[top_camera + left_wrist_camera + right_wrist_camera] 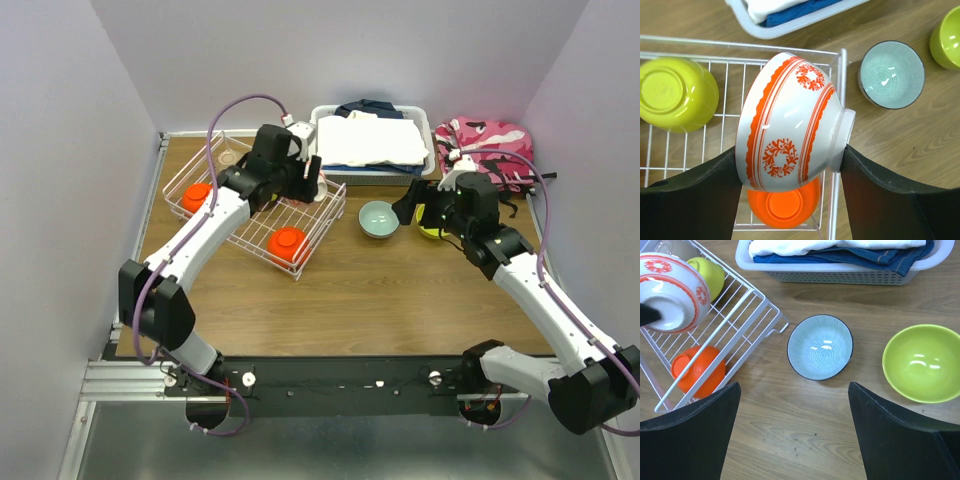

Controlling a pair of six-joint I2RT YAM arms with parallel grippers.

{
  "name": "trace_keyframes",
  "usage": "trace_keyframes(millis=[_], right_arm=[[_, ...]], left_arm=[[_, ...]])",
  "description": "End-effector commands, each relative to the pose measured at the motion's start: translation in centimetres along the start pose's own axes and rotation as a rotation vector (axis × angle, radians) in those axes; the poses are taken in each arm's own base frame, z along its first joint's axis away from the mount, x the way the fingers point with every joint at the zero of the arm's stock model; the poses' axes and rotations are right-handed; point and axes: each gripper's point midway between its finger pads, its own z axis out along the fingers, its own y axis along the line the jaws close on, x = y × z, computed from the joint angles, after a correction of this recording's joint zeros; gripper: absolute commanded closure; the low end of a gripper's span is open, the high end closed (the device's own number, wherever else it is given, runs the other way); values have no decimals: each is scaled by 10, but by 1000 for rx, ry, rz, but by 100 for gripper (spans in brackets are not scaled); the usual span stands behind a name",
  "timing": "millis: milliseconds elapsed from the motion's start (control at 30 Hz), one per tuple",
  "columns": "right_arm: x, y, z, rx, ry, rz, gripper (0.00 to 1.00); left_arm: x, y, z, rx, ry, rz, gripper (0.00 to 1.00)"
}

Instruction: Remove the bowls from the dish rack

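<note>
The white bowl (790, 122) lies on its side, so the robot's left gripper should turn it upright and pass it to the right gripper, which should nest it in the grey-blue bowl (379, 219).
The white wire dish rack (250, 215) stands at the left. My left gripper (313, 184) is shut on a white bowl with red pattern (790, 120), held on its side above the rack's right end, fingers on rim and foot. In the rack lie two orange bowls (197, 196) (287, 245), upside down, and a lime bowl (675, 92). A pale grey-blue bowl (820, 346) and a lime bowl (921, 362) stand upright on the table right of the rack. My right gripper (794, 405) is open and empty, above the table just in front of these two.
A perforated white bin of folded cloth (372, 140) stands behind the two table bowls. A pink camouflage bag (487, 143) lies at the back right. A dull small bowl (232, 154) sits in the rack's far corner.
</note>
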Motion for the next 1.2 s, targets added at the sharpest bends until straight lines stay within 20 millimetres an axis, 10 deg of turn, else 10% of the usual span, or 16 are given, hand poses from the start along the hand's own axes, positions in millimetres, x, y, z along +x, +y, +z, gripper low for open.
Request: trace_keyframes(millis=[0,333,767,1167], right_arm=[[-12,7,-22,-11,-7,29,3],[3,5,-44,24,70,126,0],[15,24,-35,-7,263,195,0],[77,37,-10,-32,614,249,0]], left_arm=[[-24,-17,-44,-123,-154,284,42],[2,-92,-90,-71,-382,638,42],[76,-148,-72,-218,-437,1076,39],[107,-164,-44,-402,-465,1305,37]])
